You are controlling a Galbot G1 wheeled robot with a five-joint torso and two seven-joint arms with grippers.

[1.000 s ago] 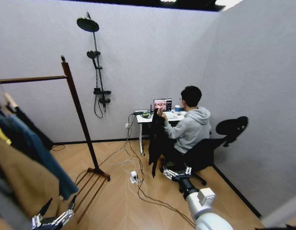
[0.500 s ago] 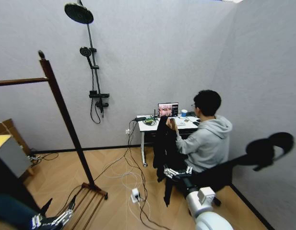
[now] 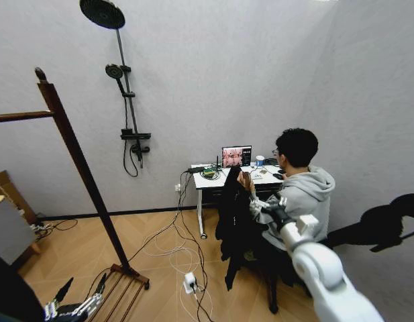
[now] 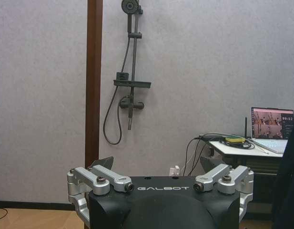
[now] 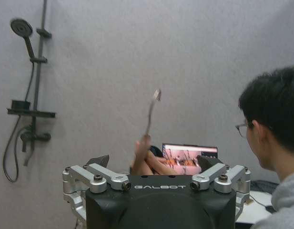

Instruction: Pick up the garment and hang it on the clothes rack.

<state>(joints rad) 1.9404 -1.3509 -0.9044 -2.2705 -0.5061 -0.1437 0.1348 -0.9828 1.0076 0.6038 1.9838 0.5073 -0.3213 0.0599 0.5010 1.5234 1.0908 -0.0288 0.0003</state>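
Note:
I expect the garment (image 3: pixel 233 201) to stay on the hanger and hang loosely below when I carry the hanger, because its long black folds (image 3: pixel 229 241) already drape straight down.
The garment (image 3: pixel 232 218), a long black jacket, hangs in front of the desk from a hanger that a seated person's raised hand (image 3: pixel 243 180) holds up. The hanger's metal hook (image 5: pixel 151 110) sticks up above that hand (image 5: pixel 146 163) in the right wrist view. My right gripper (image 3: pixel 262 206) is raised next to the garment's upper right side, open and holding nothing; its fingers (image 5: pixel 98 162) stand wide apart. The clothes rack (image 3: pixel 80 171) stands at the left, its post (image 4: pixel 94 81) and top rail dark red-brown. My left gripper (image 3: pixel 76 305) is held at about desk height, open.
A black shower pole (image 3: pixel 126 107) is fixed to the back wall. A white desk (image 3: pixel 210 180) with a laptop (image 3: pixel 236 156) stands behind the garment. Cables and a power strip (image 3: pixel 190 282) lie on the wooden floor. A black office chair (image 3: pixel 388 225) is at the right.
The camera has turned, so the clothes on the rack have left the picture. My right arm has lifted a little, up beside the garment's top.

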